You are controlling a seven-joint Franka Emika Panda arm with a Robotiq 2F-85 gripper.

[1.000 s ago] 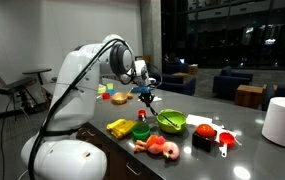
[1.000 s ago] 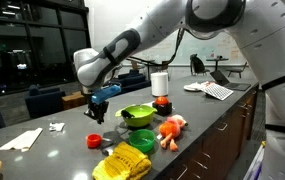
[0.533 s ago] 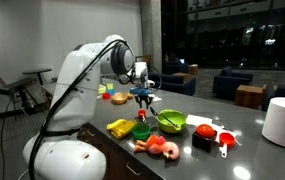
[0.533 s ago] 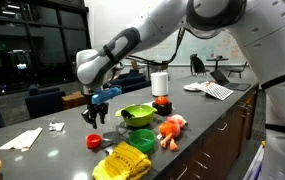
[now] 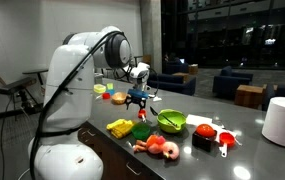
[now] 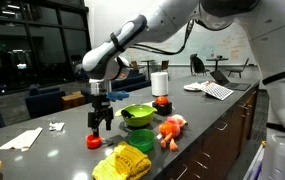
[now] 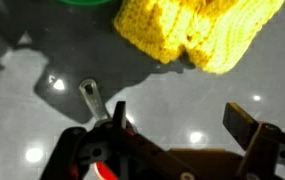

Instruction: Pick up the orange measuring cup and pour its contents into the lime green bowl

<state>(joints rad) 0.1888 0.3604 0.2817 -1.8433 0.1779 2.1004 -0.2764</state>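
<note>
My fingers have the orange measuring cup's handle (image 7: pixel 93 97) lying at a slant outside them, so my gripper should move over the cup (image 6: pixel 93 141) and turn to line up with the handle before it closes.
The orange measuring cup (image 6: pixel 93 141) sits on the dark counter, just below and slightly beside my gripper (image 6: pixel 101 122), which points straight down. In the wrist view only a red sliver of the cup (image 7: pixel 103 170) and its pale handle (image 7: pixel 89 95) show, outside the left finger. The gripper (image 7: pixel 180 120) is open there, with bare counter between its fingers. In an exterior view the gripper (image 5: pixel 137 102) hangs over the small cup (image 5: pixel 142 114). The small green cup (image 6: pixel 137 115) (image 5: pixel 171 121) stands close by, and its rim (image 7: pixel 82 3) shows at the wrist view's top edge.
A yellow knitted item (image 7: pixel 197 30) (image 6: pixel 122 162) lies near the cup. A small green cup (image 6: pixel 140 137), an orange-pink toy (image 6: pixel 172 128), a red long-handled measuring cup (image 5: pixel 223 140) and a white roll (image 5: pixel 282 120) share the counter. The counter's front edge is close.
The jaws have gone from shut to wide open. The wrist has swung from tilted to upright. The orange cup rests at the same spot on the counter.
</note>
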